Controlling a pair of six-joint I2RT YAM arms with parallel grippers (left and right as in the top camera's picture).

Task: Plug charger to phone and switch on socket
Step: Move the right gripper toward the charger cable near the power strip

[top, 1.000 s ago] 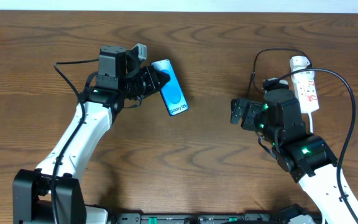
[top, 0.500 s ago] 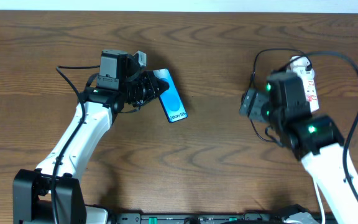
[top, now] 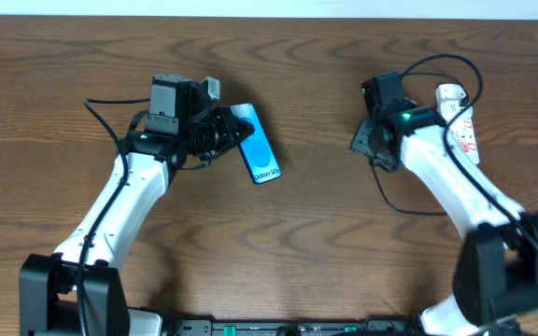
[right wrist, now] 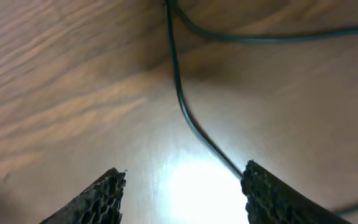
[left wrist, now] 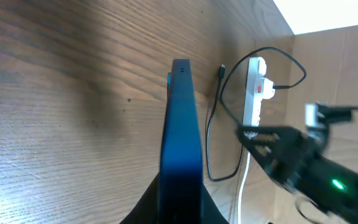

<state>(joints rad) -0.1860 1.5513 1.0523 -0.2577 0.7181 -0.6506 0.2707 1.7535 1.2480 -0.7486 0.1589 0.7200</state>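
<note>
The robot's right gripper is hovering far back from the plug's end over the slanting charger cable (right wrist: 191, 121), so it should line up and close just behind the plug (left wrist: 220, 79).
My left gripper (top: 239, 131) is shut on the phone (top: 261, 154), whose blue screen faces up in the overhead view. In the left wrist view the phone (left wrist: 180, 130) stands edge-on between my fingers. The black charger cable (top: 390, 198) loops on the table beside the white socket (top: 462, 126). Its plug tip (left wrist: 221, 71) lies near the socket's rounded end (left wrist: 254, 93). My right gripper (top: 362, 140) is open and empty, just above the cable (right wrist: 182, 106), which runs between the fingers (right wrist: 98, 196) toward the right one.
The socket's white cord (left wrist: 244, 186) runs toward the table's near right. The right arm (left wrist: 303, 162) stands close to the socket. Bare wooden table (top: 306, 243) lies between the two arms.
My right arm has swung toward the far side and left, bringing its gripper over the cable next to the socket. My left gripper shifted the phone slightly, then held still.
</note>
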